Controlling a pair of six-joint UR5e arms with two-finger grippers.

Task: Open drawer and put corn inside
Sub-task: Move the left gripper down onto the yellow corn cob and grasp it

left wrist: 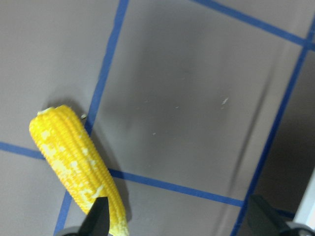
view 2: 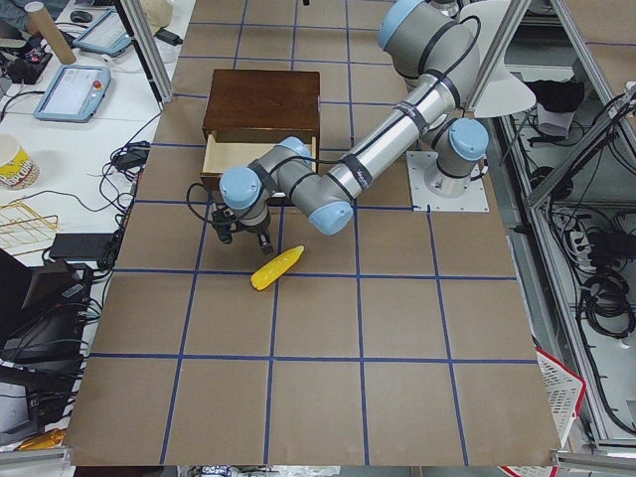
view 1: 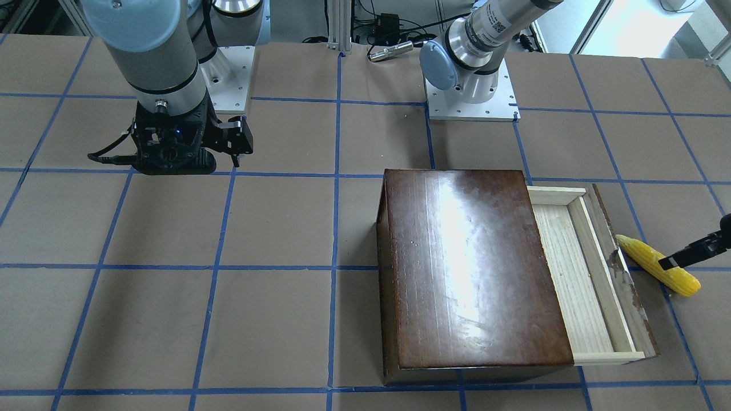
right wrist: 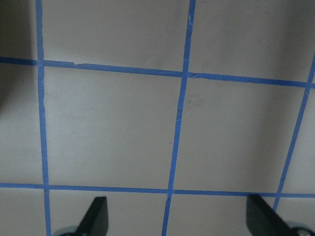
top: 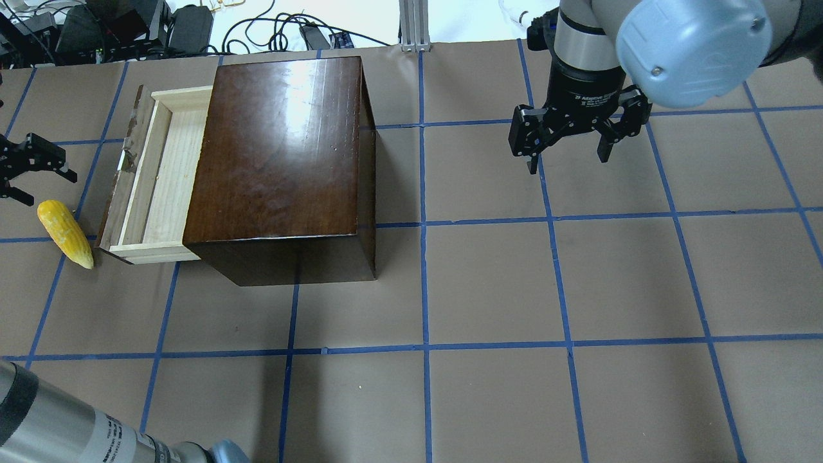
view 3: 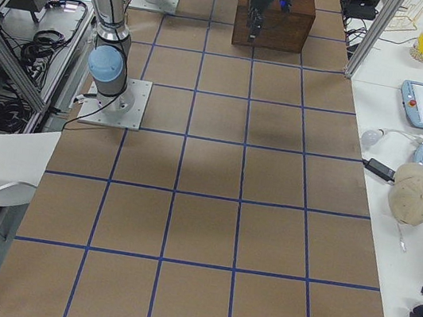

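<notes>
The yellow corn [view 1: 658, 266] is shorter and narrower than the tray's open gap [view 1: 574, 274], so the corn will lie flat lengthwise inside when I lower it.
The drawer [top: 156, 173] is pulled out of the dark-brown box [top: 283, 148]. Its pale-wood tray is empty and its worn front panel [view 1: 619, 268] faces away from the box. The yellow corn [top: 64, 233] lies on the table just outside that panel, also in the front view [view 1: 657, 265]. My left gripper [top: 50, 188] is open and empty, just above the corn. In the left wrist view the corn [left wrist: 78, 167] sits by one fingertip [left wrist: 96, 219], not between the fingers. My right gripper [top: 569, 157] is open and empty, hanging over bare table far from the box.
The table is brown paper with a blue tape grid [top: 424, 225]. The two arm bases [view 1: 471, 97] [view 1: 225, 80] stand at the robot's edge. Cables and power supplies [top: 193, 26] lie beyond the far edge behind the box.
</notes>
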